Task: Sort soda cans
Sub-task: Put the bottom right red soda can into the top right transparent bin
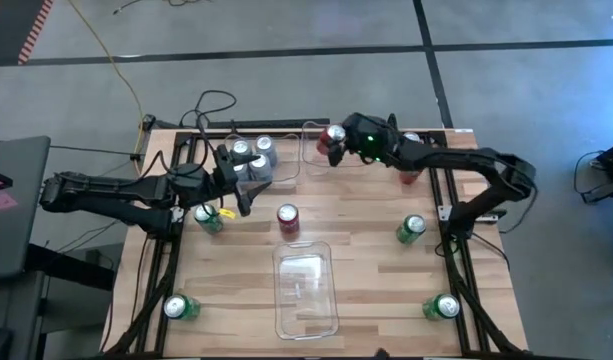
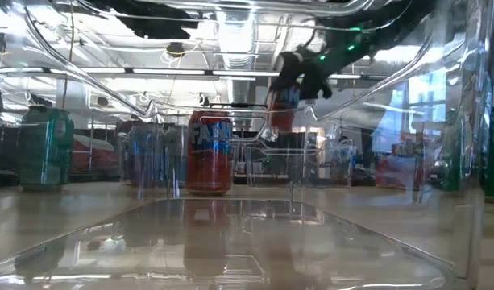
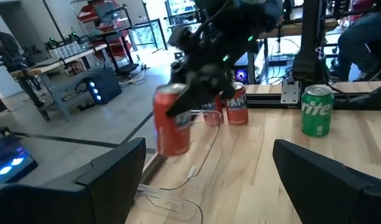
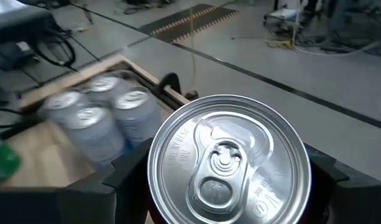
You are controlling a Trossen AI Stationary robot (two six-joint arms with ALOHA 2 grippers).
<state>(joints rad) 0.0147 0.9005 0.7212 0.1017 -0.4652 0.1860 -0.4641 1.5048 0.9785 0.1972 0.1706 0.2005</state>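
The red can (image 1: 330,135) is hanging almost upright over the far clear bin (image 1: 322,158). My right gripper should go on lowering it until the can's bottom rests inside the bin, before it lets go.
My right gripper (image 1: 333,142) is shut on a red soda can (image 3: 171,121) and holds it in the air over a clear bin (image 1: 311,160) at the table's far edge. Another red can (image 1: 287,218) stands mid-table, and more red ones (image 3: 237,106) stand under the right arm. Four silver cans (image 1: 252,153) stand together at the far left. My left gripper (image 1: 246,187) hovers beside them, open, with nothing between its fingers (image 3: 109,180). Green cans (image 1: 208,217) (image 1: 411,229) stand on the wood. My right gripper pinches the red can's upper wall (image 3: 173,99), just under the silver top (image 4: 227,162), between its two fingers (image 4: 125,171). The fingers reach in from the table's right side, slanting slightly down. The can hangs clear of the table, near upright, its bottom lowest.
A second clear bin (image 1: 306,300) lies near the front edge in the middle. Two more green cans (image 1: 181,307) (image 1: 446,306) stand at the near corners. Cables (image 1: 211,105) loop past the far left edge.
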